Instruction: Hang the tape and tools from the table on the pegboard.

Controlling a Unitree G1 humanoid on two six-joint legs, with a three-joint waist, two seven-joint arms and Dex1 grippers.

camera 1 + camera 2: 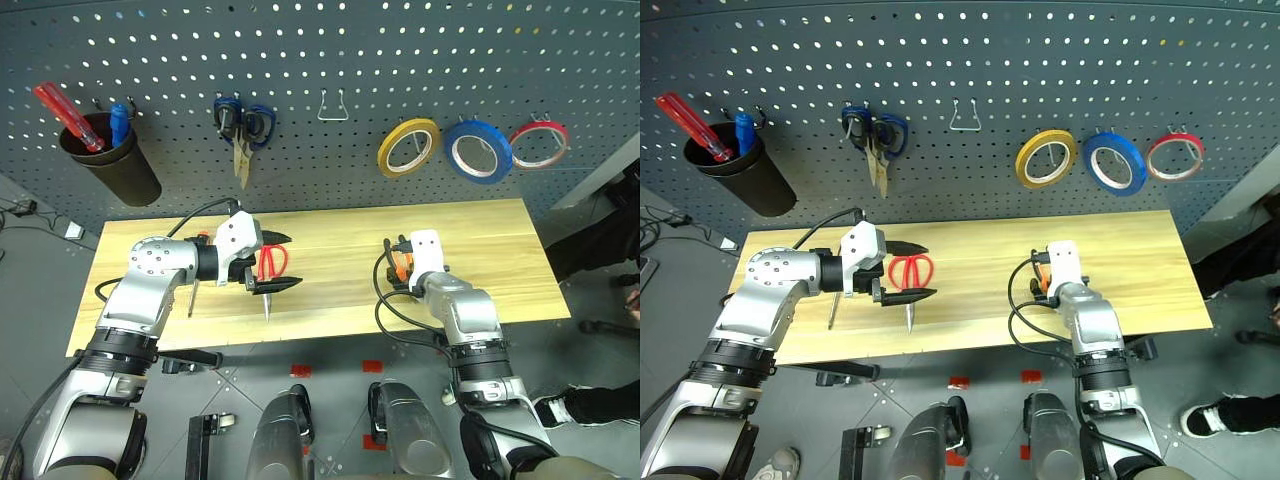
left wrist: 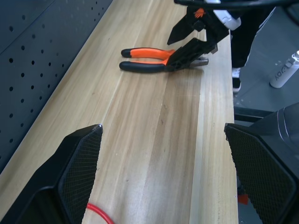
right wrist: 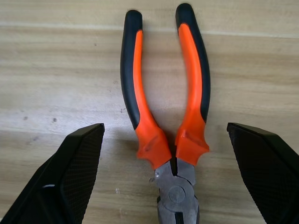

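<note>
The red-handled scissors (image 1: 271, 262) and the dark blue scissors (image 1: 244, 125) both have open loops, so the red-handled pair should hang over the dark blue pair, at the same spot, when the robot carries it up.
The pliers (image 3: 163, 140), with orange-and-black handles, lie flat on the wooden table (image 1: 490, 250). My right gripper (image 3: 164, 128) is open just above them, one finger on each side of the head. The red-handled scissors (image 1: 910, 271) lie on the table with their blades towards the front edge. My left gripper (image 1: 912, 271) hovers open over their handles and holds nothing. A slim screwdriver (image 1: 192, 298) lies under my left forearm, mostly hidden by it. The blue tape (image 1: 478, 150) hangs on the pegboard (image 1: 400, 60).
On the pegboard, a black cup (image 1: 115, 160) holds red and blue screwdrivers. Dark blue scissors (image 1: 243, 125), a bare metal hook (image 1: 333, 105), a yellow roll (image 1: 408, 147) and a red roll (image 1: 540, 143) also hang there. A person's shoe (image 1: 560, 408) is on the floor at right.
</note>
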